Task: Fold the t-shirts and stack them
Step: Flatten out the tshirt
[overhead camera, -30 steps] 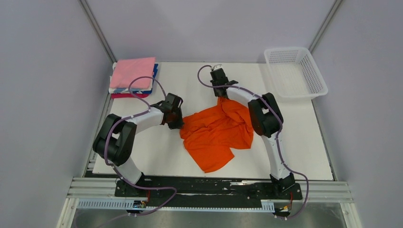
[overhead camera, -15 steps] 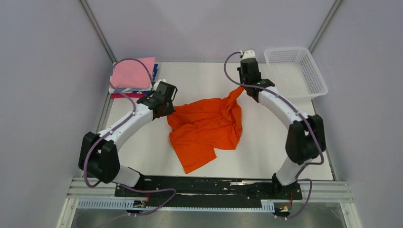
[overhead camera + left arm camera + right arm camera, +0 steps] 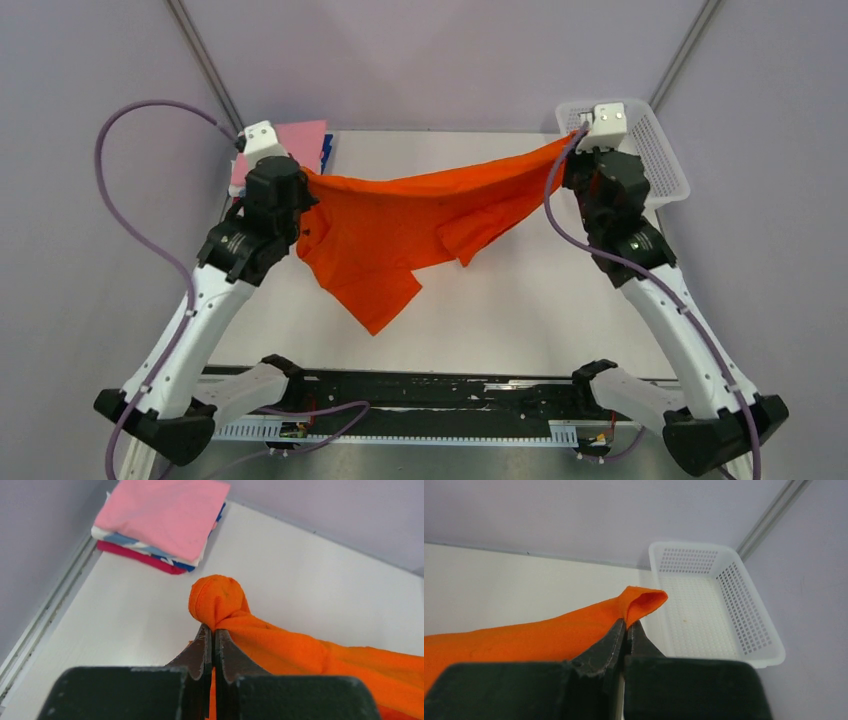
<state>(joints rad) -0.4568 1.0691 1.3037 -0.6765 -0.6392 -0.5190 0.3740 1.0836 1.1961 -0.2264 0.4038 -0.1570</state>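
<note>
My two grippers should both lower the t-shirt and spread it out over the white table surface [image 3: 500, 311] before folding, because the orange t-shirt's drooping lower part [image 3: 472, 234] hangs folded in below them.
The orange t-shirt [image 3: 400, 225] hangs stretched in the air between my two grippers, its lower part drooping toward the table. My left gripper [image 3: 300, 180] is shut on the shirt's left end; a bunched knob of orange cloth [image 3: 217, 600] sticks out past its tips [image 3: 210, 630]. My right gripper [image 3: 575, 150] is shut on the shirt's right end, a folded corner [image 3: 641, 602] poking past its tips [image 3: 625, 625]. A stack of folded t-shirts [image 3: 290, 150], pink on top with white, blue and magenta below, lies at the back left; it also shows in the left wrist view [image 3: 160, 522].
A white plastic mesh basket [image 3: 660, 165] stands at the back right, just behind my right gripper; in the right wrist view it [image 3: 714, 610] looks empty. The white table surface [image 3: 500, 300] lies under the hanging shirt. Grey walls close in on both sides.
</note>
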